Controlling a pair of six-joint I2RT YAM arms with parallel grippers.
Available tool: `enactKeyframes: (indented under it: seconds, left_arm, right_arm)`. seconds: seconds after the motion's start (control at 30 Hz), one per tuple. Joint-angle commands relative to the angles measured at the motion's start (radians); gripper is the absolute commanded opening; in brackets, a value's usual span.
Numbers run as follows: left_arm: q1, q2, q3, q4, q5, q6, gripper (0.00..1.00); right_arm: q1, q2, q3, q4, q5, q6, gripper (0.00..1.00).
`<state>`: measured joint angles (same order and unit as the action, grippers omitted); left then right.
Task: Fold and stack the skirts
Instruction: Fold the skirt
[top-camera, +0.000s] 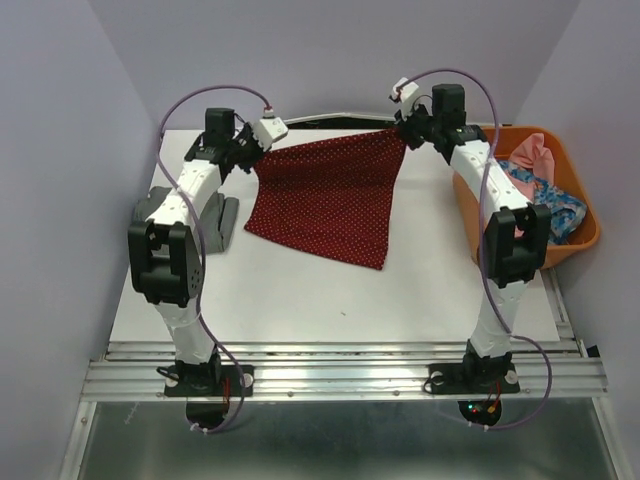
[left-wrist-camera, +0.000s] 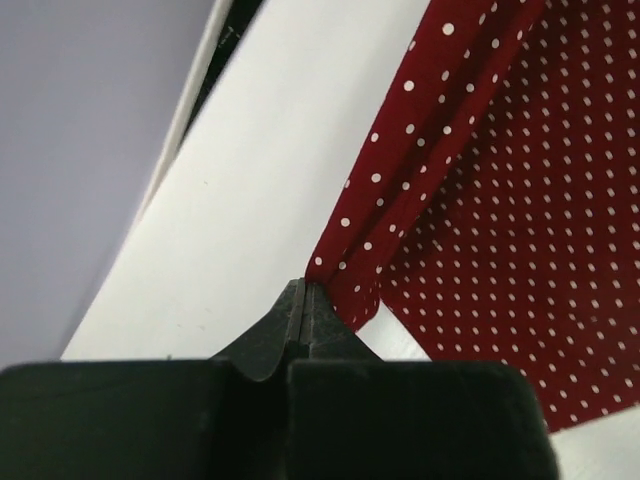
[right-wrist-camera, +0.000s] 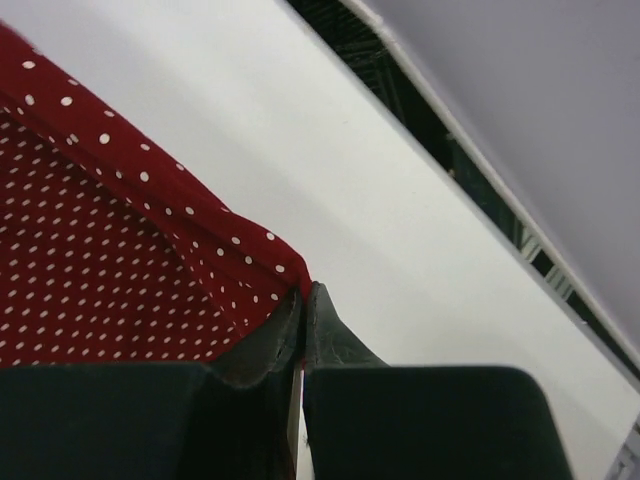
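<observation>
The dark red skirt's lower edge (top-camera: 315, 250) is lying flat, closer than the skirt's held top corners. Both my grippers should therefore fold the skirt's top edge (top-camera: 330, 148) back toward its lower edge.
The dark red skirt with tiny white dots (top-camera: 330, 198) hangs stretched between my two grippers over the far part of the white table (top-camera: 330, 300), its lower edge draping onto the surface. My left gripper (top-camera: 257, 150) is shut on its left top corner (left-wrist-camera: 345, 265). My right gripper (top-camera: 408, 132) is shut on its right top corner (right-wrist-camera: 270, 265). The blue flower-print skirt (top-camera: 548, 200) lies in the orange basket (top-camera: 580, 240) at the right. A folded grey skirt (top-camera: 222, 222) lies on the table behind my left arm, partly hidden.
A pink cloth (top-camera: 530, 155) lies in the basket at its far end. The basket stands on the table's right edge beside my right arm. Purple walls close in the left, back and right sides. A metal rail (top-camera: 340, 375) runs along the near edge.
</observation>
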<state>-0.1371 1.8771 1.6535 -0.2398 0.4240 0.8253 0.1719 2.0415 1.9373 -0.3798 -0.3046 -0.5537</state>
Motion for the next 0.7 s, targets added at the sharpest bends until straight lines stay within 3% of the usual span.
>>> enactKeyframes:
  seconds: [0.0, 0.13, 0.37, 0.67]
  left_arm:
    - [0.014, -0.119, -0.196, 0.043, 0.015, 0.142, 0.00]
    - [0.014, -0.186, -0.352, 0.056, 0.006, 0.196, 0.00]
    - [0.014, -0.188, -0.491, 0.079, -0.031, 0.258, 0.00]
    - [0.014, -0.164, -0.511, 0.082, -0.056, 0.227, 0.00]
  right_arm:
    - [0.007, -0.075, -0.161, -0.086, -0.114, -0.022, 0.01]
    - [0.047, -0.151, -0.345, -0.093, -0.137, -0.006, 0.01]
    - [0.112, -0.204, -0.576, -0.050, -0.136, 0.023, 0.01]
    - [0.121, -0.184, -0.566, -0.044, -0.111, 0.060, 0.01]
